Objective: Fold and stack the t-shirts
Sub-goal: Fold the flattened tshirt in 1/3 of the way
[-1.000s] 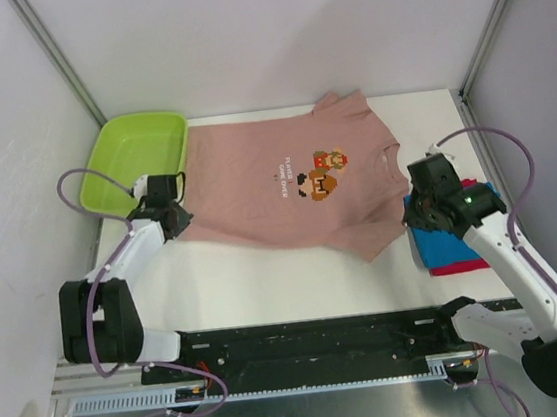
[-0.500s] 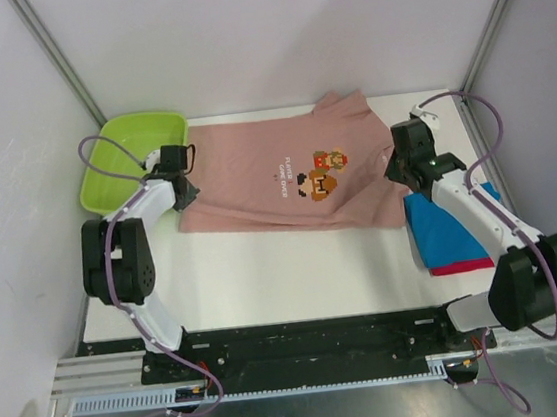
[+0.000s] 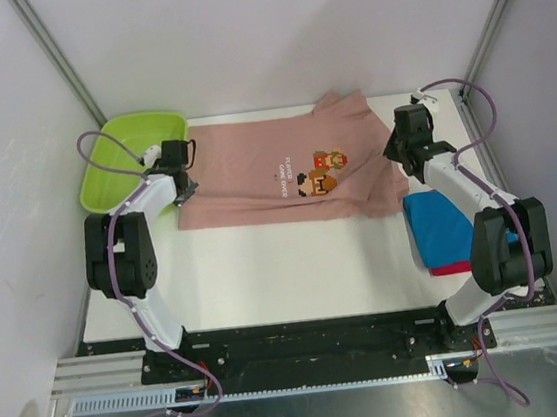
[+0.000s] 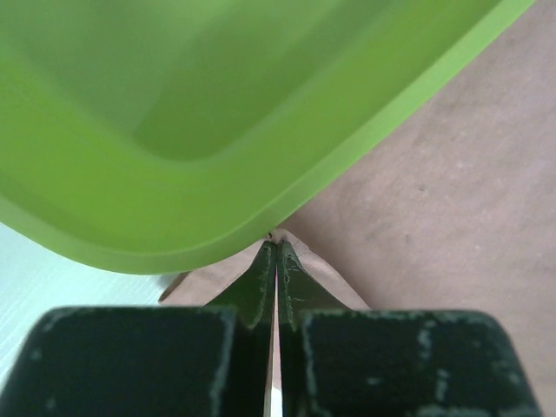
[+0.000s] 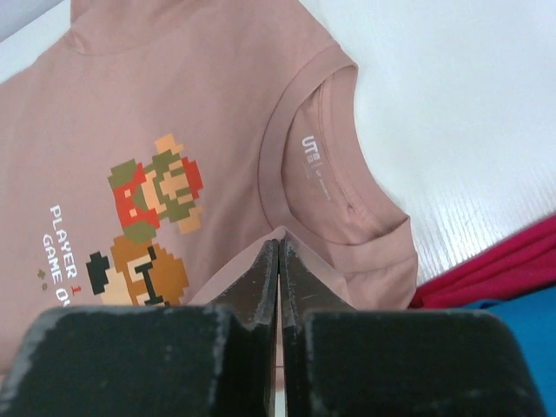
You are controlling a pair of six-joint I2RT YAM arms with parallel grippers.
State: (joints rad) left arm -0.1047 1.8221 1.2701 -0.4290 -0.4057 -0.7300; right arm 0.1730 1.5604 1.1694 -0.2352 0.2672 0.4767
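The pink t-shirt lies flat past its folded edge [image 5: 229, 273], so my right gripper keeps pulling that edge over the t-shirt's collar [image 5: 273, 172] and lets go there.
The dusty pink t-shirt [image 3: 255, 176] lies across the back of the table, print up, its near part doubled over toward the back. My left gripper [image 3: 181, 182] is shut on a corner of the pink cloth [image 4: 417, 182] right beside the tub; the wrist view shows cloth pinched at the tips of the left gripper [image 4: 276, 248]. My right gripper [image 3: 397, 158] is shut on a folded edge of the pink shirt [image 5: 174, 87] just below its collar [image 5: 291, 139]; that fold sits at the tips of the right gripper [image 5: 278, 248]. A folded blue t-shirt [image 3: 447, 230] lies on a red one [image 3: 454, 269] at the right.
The lime-green tub [image 3: 127, 160] stands at the back left, its rim [image 4: 261, 200] almost touching my left fingertips. The frame's posts and side walls close in both sides. The blue [image 5: 521, 321] and red [image 5: 504, 269] stack lies just right of my right gripper.
Both grippers moved away from the arm bases toward the back, carrying the shirt's near edge over itself. The blue and red stack, partly hidden before, now shows.
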